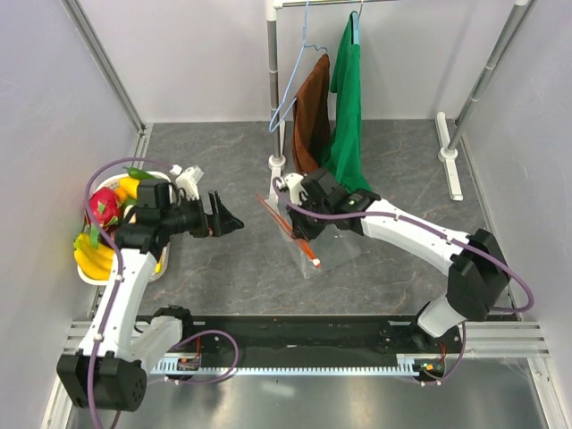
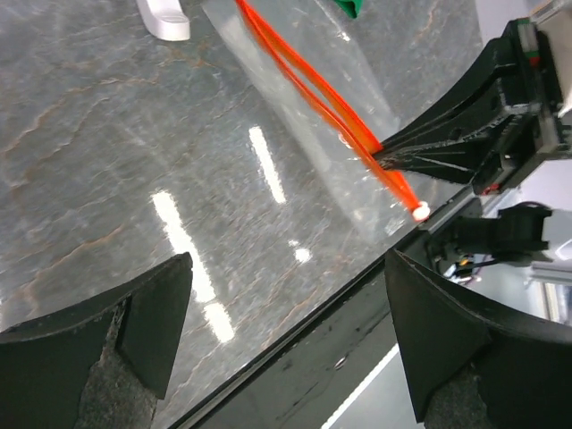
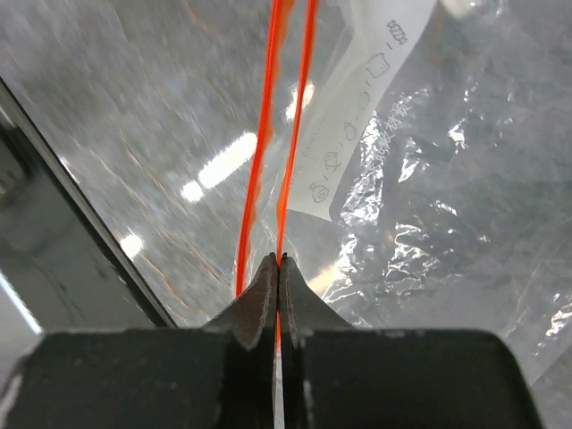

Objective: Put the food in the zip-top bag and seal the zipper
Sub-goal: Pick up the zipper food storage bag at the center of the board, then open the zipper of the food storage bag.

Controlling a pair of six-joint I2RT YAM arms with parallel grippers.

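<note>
The bag's zipper strips point(image 1: 280, 220) lie close together, my right gripper on one, so my left gripper should draw the other zipper strip point(image 3: 258, 161) away before I fetch food.
The clear zip-top bag point(image 1: 335, 246) lies at mid table, with its white label point(image 3: 357, 116) in the right wrist view. Its red-orange zipper point(image 1: 288, 225) runs along the left edge as two separated strips point(image 3: 268, 134), ending in a small white slider point(image 2: 418, 211). My right gripper point(image 1: 297, 223) is shut on one zipper strip point(image 3: 279, 264) and holds that edge up. My left gripper point(image 1: 225, 219) is open and empty, above the table left of the bag. The food sits in a white bowl point(image 1: 89, 273) at far left: yellow banana bunch point(image 1: 92, 255), a red piece point(image 1: 105, 206), a green piece point(image 1: 134, 172).
A clothes rack point(image 1: 275, 80) stands at the back with a brown cloth point(image 1: 311, 112), a green cloth point(image 1: 347, 98) and a blue hanger point(image 1: 295, 80). A white rack foot point(image 1: 449, 152) lies at the back right. A black rail point(image 1: 295, 335) runs along the near edge.
</note>
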